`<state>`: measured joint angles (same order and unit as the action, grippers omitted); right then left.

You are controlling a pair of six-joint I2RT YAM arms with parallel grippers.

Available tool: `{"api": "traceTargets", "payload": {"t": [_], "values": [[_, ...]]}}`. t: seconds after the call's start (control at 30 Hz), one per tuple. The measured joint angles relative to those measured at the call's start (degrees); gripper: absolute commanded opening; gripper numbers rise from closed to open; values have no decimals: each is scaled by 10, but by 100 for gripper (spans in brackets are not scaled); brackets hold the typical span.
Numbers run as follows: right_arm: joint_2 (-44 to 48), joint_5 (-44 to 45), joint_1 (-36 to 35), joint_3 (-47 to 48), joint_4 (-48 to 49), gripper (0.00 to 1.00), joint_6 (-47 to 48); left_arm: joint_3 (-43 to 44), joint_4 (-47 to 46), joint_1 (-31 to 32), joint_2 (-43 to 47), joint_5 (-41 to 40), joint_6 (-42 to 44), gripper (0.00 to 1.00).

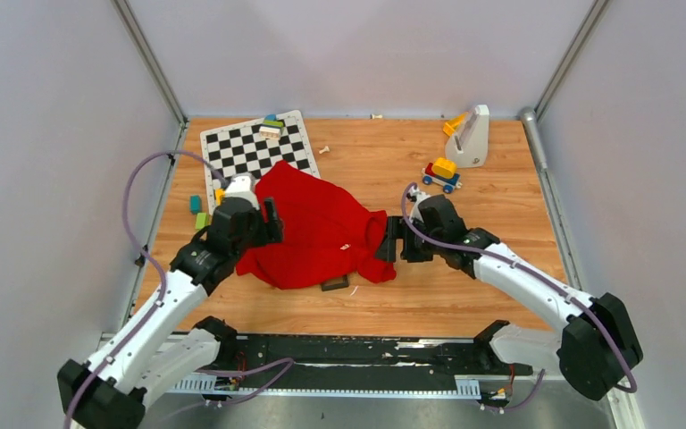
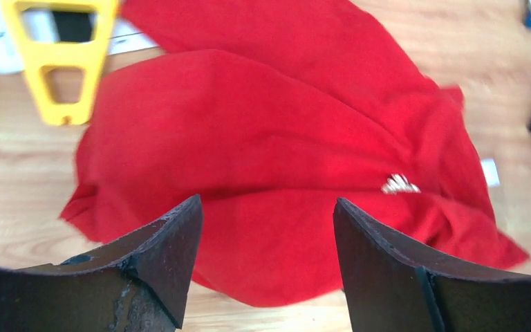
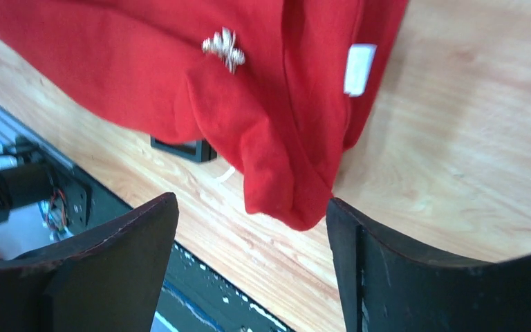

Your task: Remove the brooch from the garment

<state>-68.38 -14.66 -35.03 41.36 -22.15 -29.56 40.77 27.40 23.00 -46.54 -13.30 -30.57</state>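
Observation:
My gripper will lift the garment's corner, and since a loose fold runs beside the brooch, the garment will rise into a standing fold and tip the brooch sideways.
A crumpled red garment lies on the wooden table between the two arms. A small silver brooch is pinned near its front right part; it also shows in the left wrist view and the right wrist view. My left gripper is open at the garment's left edge, its fingers just above the red cloth. My right gripper is open at the garment's right edge, with the cloth's corner between and ahead of its fingers. Neither holds anything.
A checkerboard lies at the back left with coloured blocks on it. Small blocks lie left of the garment. A toy car and a white stand are back right. A dark flat object pokes out under the garment's front edge.

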Motion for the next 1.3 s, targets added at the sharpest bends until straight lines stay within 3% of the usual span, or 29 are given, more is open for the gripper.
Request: {"api": "traceTargets", "payload": {"t": [0.1, 0.27, 0.63, 0.8, 0.87, 1.0, 1.03, 1.1, 1.17, 1.3], "values": [[10, 33, 15, 23, -5, 81, -9, 29, 0, 85, -38, -20, 37, 70], [-76, 80, 30, 102, -4, 74, -29, 55, -34, 146, -125, -9, 98, 68], [-269, 31, 56, 174, 66, 59, -98, 21, -253, 174, -283, 233, 144, 58], [-321, 3, 66, 191, 104, 44, -125, 2, -337, 175, -334, 290, 140, 52], [-346, -8, 70, 210, 113, 32, -132, 2, -366, 175, -358, 304, 137, 49], [-389, -29, 78, 247, 129, 8, -141, 2, -396, 175, -400, 323, 125, 34], [-395, -33, 81, 255, 130, 1, -142, 2, -400, 175, -410, 327, 122, 25], [-404, -42, 86, 270, 130, 0, -145, 7, -394, 175, -432, 327, 116, 13], [-406, -52, 92, 284, 129, 0, -146, 22, -371, 175, -459, 330, 116, 8], [-399, -62, 99, 300, 130, 0, -146, 28, -349, 182, -468, 344, 114, 12]]}}
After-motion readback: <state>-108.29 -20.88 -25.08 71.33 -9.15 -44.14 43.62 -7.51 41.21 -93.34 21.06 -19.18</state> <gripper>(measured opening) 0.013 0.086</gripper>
